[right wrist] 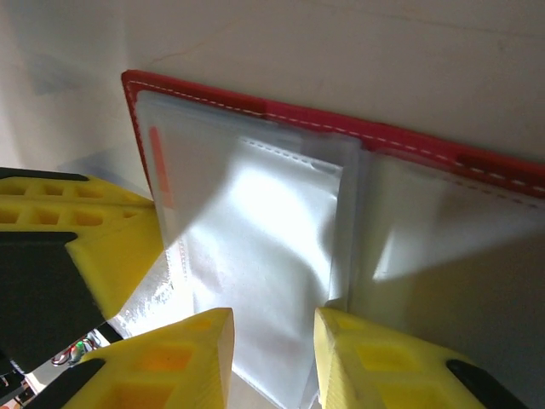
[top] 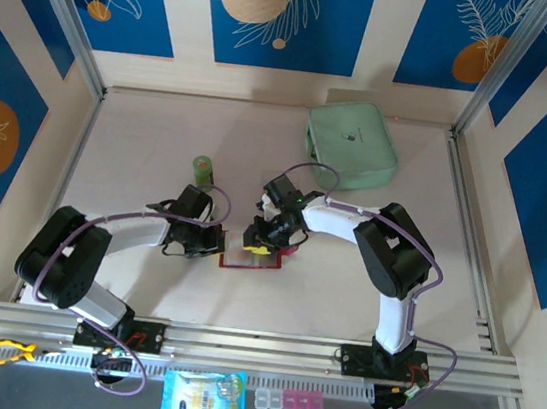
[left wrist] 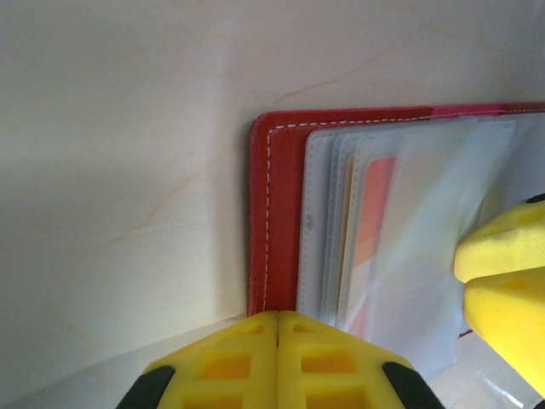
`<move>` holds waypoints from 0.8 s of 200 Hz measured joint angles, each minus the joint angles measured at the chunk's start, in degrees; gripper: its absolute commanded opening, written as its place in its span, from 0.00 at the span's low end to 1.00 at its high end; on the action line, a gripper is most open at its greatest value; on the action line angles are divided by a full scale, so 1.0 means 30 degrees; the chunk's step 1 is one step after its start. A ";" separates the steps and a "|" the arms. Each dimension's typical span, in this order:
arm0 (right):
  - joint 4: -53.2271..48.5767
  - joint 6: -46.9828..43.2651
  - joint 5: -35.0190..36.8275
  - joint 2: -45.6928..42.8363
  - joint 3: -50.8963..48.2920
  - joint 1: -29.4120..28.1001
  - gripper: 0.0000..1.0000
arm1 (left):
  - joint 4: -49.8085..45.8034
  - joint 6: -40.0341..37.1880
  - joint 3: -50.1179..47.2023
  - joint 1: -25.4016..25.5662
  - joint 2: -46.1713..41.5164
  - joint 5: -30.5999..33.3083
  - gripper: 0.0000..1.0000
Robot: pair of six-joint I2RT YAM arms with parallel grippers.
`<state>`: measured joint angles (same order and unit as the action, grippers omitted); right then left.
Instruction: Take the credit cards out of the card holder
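My left gripper should come across and lay the clear sleeve [left wrist: 434, 247] onto the card holder's strap side [right wrist: 456, 256], since the sleeve stands half turned over the orange card.
The dark red card holder [top: 245, 258] lies open on the table between both grippers. In the left wrist view its red cover [left wrist: 277, 213] shows stacked clear sleeves [left wrist: 417, 221], and a tan-orange credit card [left wrist: 375, 209] sits inside one. My left gripper [left wrist: 278, 317] is shut, with its tips resting at the holder's near left edge. My right gripper [right wrist: 272, 341] is open over the sleeves. A clear sleeve [right wrist: 272, 247] lies in the gap between its fingers. A thin strip of an orange card [right wrist: 159, 166] shows at the sleeve's left edge.
A mint-green zip pouch [top: 352, 144] lies at the back right. A small green bottle [top: 203, 167] stands just behind the left gripper. Beyond the table's front rail lie a plastic packet [top: 203, 395], small pink boxes [top: 290, 400] and a yellow tool [top: 10, 351].
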<state>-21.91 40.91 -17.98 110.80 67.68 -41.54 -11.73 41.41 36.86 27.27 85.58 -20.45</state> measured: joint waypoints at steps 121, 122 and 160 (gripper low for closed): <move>0.0801 0.0022 -0.0437 -0.0109 -0.0816 0.0357 0.29 | 0.0576 0.1122 0.0321 0.0109 -0.1719 -0.0685 0.24; 0.0845 0.0022 -0.0466 -0.0117 -0.0838 0.0364 0.29 | 0.0619 0.1100 0.0321 0.0117 -0.1712 -0.0707 0.24; 0.1319 0.0102 -0.0809 -0.0160 -0.1158 0.0488 0.29 | 0.1552 0.1654 0.0328 0.0408 -0.1166 -0.1180 0.28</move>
<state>-17.96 41.21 -20.40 110.32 64.20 -40.07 -7.07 46.37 37.85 28.49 82.08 -23.99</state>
